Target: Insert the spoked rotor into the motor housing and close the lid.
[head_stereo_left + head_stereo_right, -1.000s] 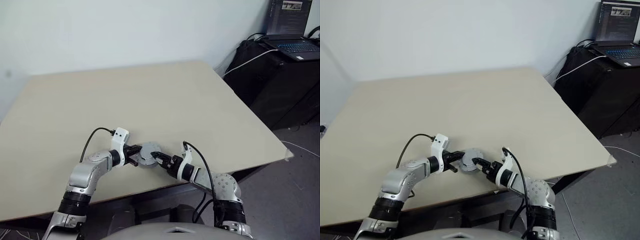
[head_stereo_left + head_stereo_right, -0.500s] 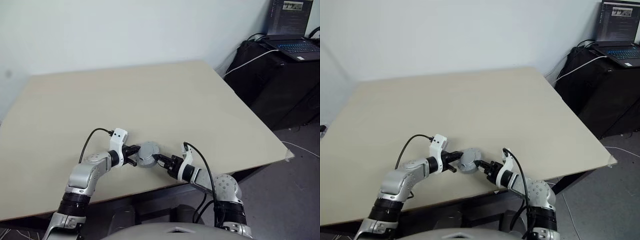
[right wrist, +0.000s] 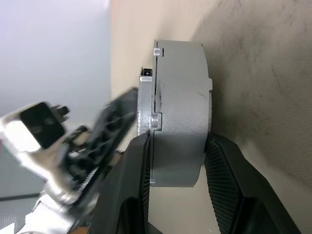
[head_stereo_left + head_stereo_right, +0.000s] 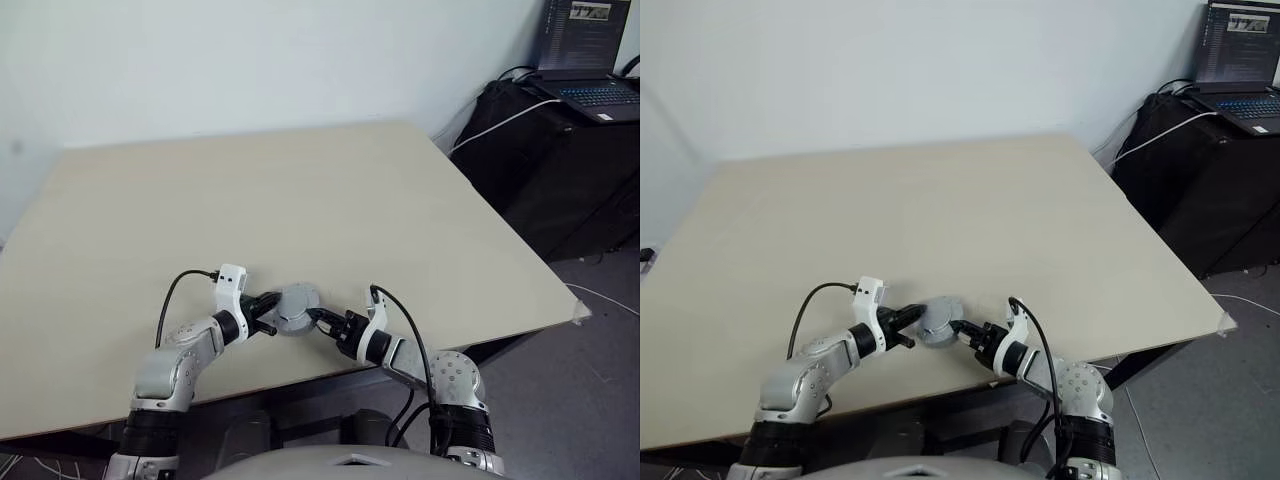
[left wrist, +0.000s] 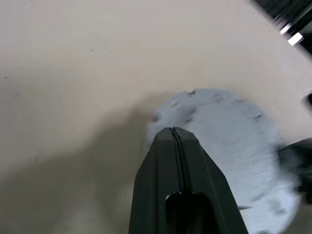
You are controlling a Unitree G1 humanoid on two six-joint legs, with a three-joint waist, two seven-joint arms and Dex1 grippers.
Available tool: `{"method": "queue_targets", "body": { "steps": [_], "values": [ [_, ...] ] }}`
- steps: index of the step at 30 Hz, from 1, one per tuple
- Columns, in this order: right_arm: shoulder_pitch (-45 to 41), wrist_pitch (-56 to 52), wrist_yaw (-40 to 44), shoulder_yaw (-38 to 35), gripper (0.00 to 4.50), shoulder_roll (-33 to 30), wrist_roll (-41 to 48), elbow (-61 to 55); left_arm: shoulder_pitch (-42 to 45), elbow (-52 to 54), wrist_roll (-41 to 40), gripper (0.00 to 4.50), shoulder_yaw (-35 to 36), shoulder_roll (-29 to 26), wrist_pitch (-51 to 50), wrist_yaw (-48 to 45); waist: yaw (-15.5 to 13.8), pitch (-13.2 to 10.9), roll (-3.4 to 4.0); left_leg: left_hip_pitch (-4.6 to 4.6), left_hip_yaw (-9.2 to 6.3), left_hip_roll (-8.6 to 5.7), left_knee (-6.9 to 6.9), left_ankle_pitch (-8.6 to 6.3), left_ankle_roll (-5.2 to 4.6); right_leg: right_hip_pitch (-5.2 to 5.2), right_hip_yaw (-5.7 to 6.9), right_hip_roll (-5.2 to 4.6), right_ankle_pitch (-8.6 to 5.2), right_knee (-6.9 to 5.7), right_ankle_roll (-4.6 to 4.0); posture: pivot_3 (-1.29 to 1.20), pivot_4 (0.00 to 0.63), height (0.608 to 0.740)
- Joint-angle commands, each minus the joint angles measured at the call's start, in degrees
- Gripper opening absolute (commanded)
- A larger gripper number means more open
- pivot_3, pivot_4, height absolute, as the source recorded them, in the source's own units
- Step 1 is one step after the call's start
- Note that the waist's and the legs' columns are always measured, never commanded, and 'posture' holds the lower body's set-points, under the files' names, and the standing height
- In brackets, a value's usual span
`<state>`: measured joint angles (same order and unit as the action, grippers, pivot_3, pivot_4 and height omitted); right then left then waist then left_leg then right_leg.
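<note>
My left gripper's closed fingers are only resting at the lid's rim [image 4: 280,306], so next my left gripper opens and clamps the lid and the housing together at the stack's near edge [image 4: 290,332].
A round grey stack [image 4: 297,304] sits near the table's front edge: the lid [image 5: 229,146], plain grey face up, lies on the motor housing [image 3: 181,112], whose grey side wall shows in the right wrist view. The spoked rotor is hidden. My left gripper [image 4: 268,310] is shut, and its fingertips [image 5: 173,130] rest at the lid's rim on the left. From the right, my right gripper [image 4: 318,318] is shut on the housing, with one black finger [image 3: 222,165] on each side of its wall.
The beige table [image 4: 300,200] stretches far beyond the stack, and its front edge [image 4: 300,375] lies just behind my grippers. At the far right a black cabinet [image 4: 570,150] carries an open laptop [image 4: 585,55] and cables.
My right gripper's fingers have narrowed onto the grey stack. My left wrist has turned and the arm has shifted a little, with its tips still at the lid.
</note>
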<state>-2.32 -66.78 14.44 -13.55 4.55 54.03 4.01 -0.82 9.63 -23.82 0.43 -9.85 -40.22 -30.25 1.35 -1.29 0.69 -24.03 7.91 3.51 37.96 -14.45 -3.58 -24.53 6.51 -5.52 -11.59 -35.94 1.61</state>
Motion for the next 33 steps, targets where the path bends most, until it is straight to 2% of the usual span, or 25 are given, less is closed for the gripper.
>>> {"method": "queue_targets", "body": {
  "steps": [1, 5, 10, 14, 19, 25, 33],
  "values": [
    [0.0, 0.5, 0.1, -0.3, 1.29, 3.7, 3.6, -3.2, -1.4, 5.3, -5.8, 0.00, 4.6, 2.4, -0.5, 1.9, 0.0, 0.0, 0.00, 0.00, 0.00, 0.00, 0.00, 0.00, 0.00, 0.00, -0.01, 0.00, 0.00, 0.00, 0.00, 0.00, 0.000, 0.740],
    [0.4, 0.9, -0.4, -0.9, 1.29, 3.4, 5.0, -3.9, -6.5, 9.3, -14.0, 0.00, 9.9, 7.0, -1.9, 5.0, 0.2, 0.0, 0.02, 0.01, -0.02, 0.03, -0.02, 0.00, 0.00, -0.01, 0.00, 0.03, -0.01, -0.01, -0.01, 0.00, 0.000, 0.740],
    [-0.4, 2.9, -1.9, -3.9, 1.29, 4.4, 9.3, -4.9, -15.0, 11.8, -22.9, 0.00, 11.9, 12.8, -5.1, 8.7, 0.1, -0.1, -0.04, 0.00, -0.02, -0.01, 0.03, -0.02, -0.04, 0.02, 0.00, -0.01, 0.00, 0.04, 0.02, 0.00, 0.000, 0.740],
    [-2.2, 4.4, -3.6, -4.2, 1.29, 5.3, 14.1, -7.6, -19.6, 11.8, -31.9, 0.88, 12.4, 18.4, -6.9, 12.1, 0.1, -0.4, -0.18, -0.02, -0.06, -0.01, 0.07, -0.04, -0.06, 0.02, 0.01, -0.05, 0.01, 0.04, 0.05, 0.00, 0.000, 0.740],
    [-3.8, 5.4, -6.6, -2.7, 1.29, 5.0, 18.6, -10.0, -22.4, 11.4, -40.8, 2.57, 11.1, 20.8, -5.5, 14.9, 0.4, -0.7, -0.04, -0.03, -0.11, 0.02, 0.02, -0.04, -0.05, -0.03, 0.02, -0.05, 0.00, 0.05, 0.03, 0.00, 0.000, 0.740],
    [-3.3, 5.9, -8.9, 0.0, 1.29, 3.4, 21.1, -10.9, -23.4, 10.8, -46.1, 4.48, 9.2, 21.4, -1.3, 15.7, 0.3, -0.7, -0.05, -0.18, -0.12, -0.02, 0.02, -0.04, -0.05, -0.10, 0.08, -0.01, -0.02, 0.10, -0.01, 0.00, 0.000, 0.740],
    [-2.1, 4.2, -10.2, 3.5, 1.29, 1.9, 22.3, -11.5, -23.6, 9.5, -50.6, 4.48, 4.4, 21.9, 3.6, 14.7, 0.3, -0.7, -0.05, -0.22, -0.12, -0.03, 0.07, -0.04, -0.05, -0.11, 0.08, 0.01, -0.01, 0.10, 0.01, 0.00, 0.000, 0.740]
  ]
}}
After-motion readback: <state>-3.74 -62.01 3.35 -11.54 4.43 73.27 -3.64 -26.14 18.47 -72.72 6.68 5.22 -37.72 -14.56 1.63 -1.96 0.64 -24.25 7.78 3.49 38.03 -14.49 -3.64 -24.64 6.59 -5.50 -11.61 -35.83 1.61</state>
